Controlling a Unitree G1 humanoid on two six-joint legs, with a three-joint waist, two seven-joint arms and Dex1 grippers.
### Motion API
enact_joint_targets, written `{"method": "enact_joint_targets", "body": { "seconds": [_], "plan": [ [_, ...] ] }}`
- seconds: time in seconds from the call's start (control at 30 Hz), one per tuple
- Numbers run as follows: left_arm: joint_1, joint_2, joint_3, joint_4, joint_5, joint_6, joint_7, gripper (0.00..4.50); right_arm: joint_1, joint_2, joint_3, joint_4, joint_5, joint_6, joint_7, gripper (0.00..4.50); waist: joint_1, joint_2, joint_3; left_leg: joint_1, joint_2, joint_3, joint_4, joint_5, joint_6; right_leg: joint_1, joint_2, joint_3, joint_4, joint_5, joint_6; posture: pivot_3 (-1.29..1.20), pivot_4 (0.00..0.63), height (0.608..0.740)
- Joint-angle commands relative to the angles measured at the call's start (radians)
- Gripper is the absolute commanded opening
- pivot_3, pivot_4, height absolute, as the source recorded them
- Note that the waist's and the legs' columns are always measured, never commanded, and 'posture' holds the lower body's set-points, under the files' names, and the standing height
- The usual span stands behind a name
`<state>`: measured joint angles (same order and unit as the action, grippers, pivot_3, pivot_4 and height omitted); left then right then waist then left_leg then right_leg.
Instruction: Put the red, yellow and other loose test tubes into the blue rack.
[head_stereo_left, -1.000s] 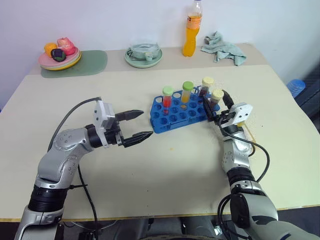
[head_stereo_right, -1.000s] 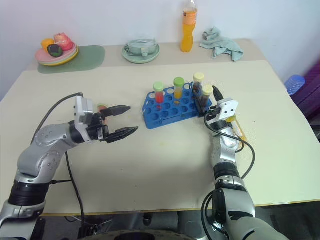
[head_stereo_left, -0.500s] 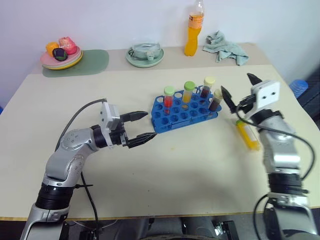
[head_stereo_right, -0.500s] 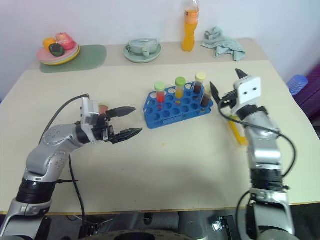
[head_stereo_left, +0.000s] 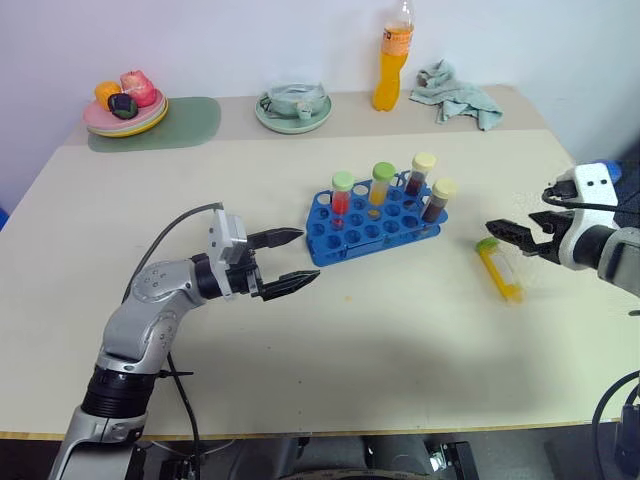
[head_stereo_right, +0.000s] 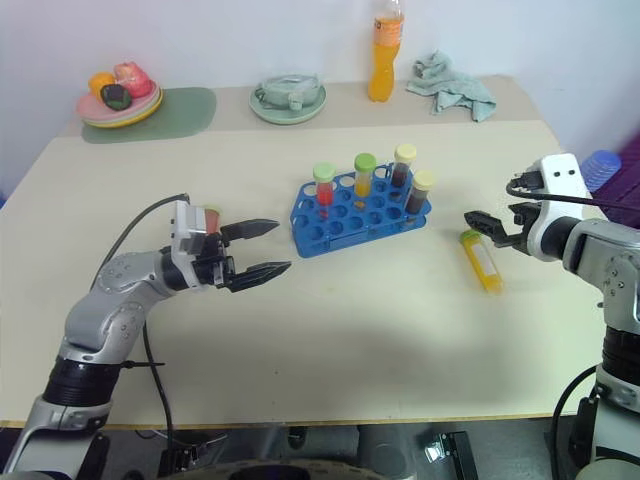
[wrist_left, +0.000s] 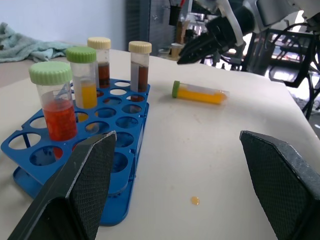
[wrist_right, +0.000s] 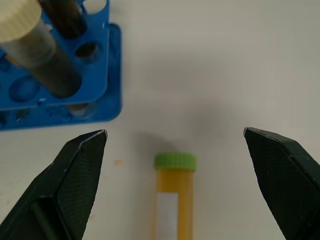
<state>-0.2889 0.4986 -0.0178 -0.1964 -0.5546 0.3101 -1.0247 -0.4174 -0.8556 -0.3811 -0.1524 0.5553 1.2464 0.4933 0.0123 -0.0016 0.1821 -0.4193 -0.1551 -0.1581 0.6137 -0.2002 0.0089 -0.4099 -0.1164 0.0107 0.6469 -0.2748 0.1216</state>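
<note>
The loose yellow test tube (head_stereo_right: 479, 256) runs straight between the open fingers of my right gripper, so I should keep going down until the fingers straddle the test tube's body (head_stereo_right: 485, 269).
The blue rack (head_stereo_left: 372, 222) stands mid-table with several capped tubes upright in it, among them a red test tube (head_stereo_left: 341, 196), a yellow-orange one (head_stereo_left: 381, 186) and a dark brown one (head_stereo_left: 421, 173). A loose yellow test tube (head_stereo_left: 498, 271) with a green cap lies flat on the table to the right of the rack. My right gripper (head_stereo_left: 516, 232) hovers open just above it; in the right wrist view this yellow tube (wrist_right: 174, 197) lies between the spread fingers (wrist_right: 80, 175). My left gripper (head_stereo_left: 288, 259) is open and empty, pointing at the rack's left end.
Along the back edge are an orange drink bottle (head_stereo_left: 388, 58), a crumpled cloth (head_stereo_left: 456, 84), a green plate with a cup (head_stereo_left: 293, 108), and a fruit plate (head_stereo_left: 124, 106) on a green mat (head_stereo_left: 180, 124). A blue object (head_stereo_right: 598, 165) sits past the right edge.
My right gripper drew back from the rack's right end, swung right and turned, and now hovers over the lying yellow tube. The left gripper stayed where it was.
</note>
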Motion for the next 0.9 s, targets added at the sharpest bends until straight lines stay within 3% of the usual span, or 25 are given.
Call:
{"method": "enact_joint_targets", "body": {
  "seconds": [0.03,0.37,0.67,0.8,0.9],
  "plan": [
    [0.006,-0.001,0.017,-0.027,-0.008,-0.012,0.007,4.04,-0.002,-0.024,-0.015,-0.004,0.018,0.033,0.019,4.48,0.0,0.0,0.0,0.0,0.0,0.0,0.0,0.0,0.0,0.0,0.0,0.0,0.0,0.0,0.0,0.0,0.15,0.74],
    [0.048,0.016,0.032,-0.069,-0.007,-0.008,0.033,4.04,0.048,-0.045,0.12,0.072,-0.06,-0.025,0.038,4.48,-0.001,0.0,0.0,0.0,0.0,0.0,0.0,0.0,0.0,0.0,0.0,0.0,0.0,0.0,0.0,0.0,0.15,0.74],
    [0.093,0.024,0.053,-0.104,-0.011,-0.007,0.06,4.04,0.001,-0.065,0.233,0.206,-0.118,-0.051,0.081,4.48,-0.002,-0.001,-0.001,0.0,0.0,0.001,0.002,0.0,0.0,0.001,0.0,0.0,0.0,0.0,0.001,0.0,0.15,0.74],
    [0.13,0.019,0.054,-0.137,-0.014,-0.002,0.082,4.04,-0.021,-0.09,0.286,0.233,-0.135,-0.071,0.132,3.32,0.0,-0.002,-0.001,0.0,0.0,0.001,0.002,0.0,0.0,0.002,0.0,0.0,-0.001,0.001,0.001,0.0,0.15,0.74],
    [0.147,0.017,0.053,-0.153,-0.016,0.001,0.095,4.04,-0.048,-0.114,0.333,0.255,-0.154,-0.088,0.181,3.32,-0.001,-0.002,-0.001,0.0,0.0,0.001,0.002,0.0,0.0,0.001,0.0,0.0,-0.001,0.001,0.001,0.0,0.15,0.74]
  ]
}}
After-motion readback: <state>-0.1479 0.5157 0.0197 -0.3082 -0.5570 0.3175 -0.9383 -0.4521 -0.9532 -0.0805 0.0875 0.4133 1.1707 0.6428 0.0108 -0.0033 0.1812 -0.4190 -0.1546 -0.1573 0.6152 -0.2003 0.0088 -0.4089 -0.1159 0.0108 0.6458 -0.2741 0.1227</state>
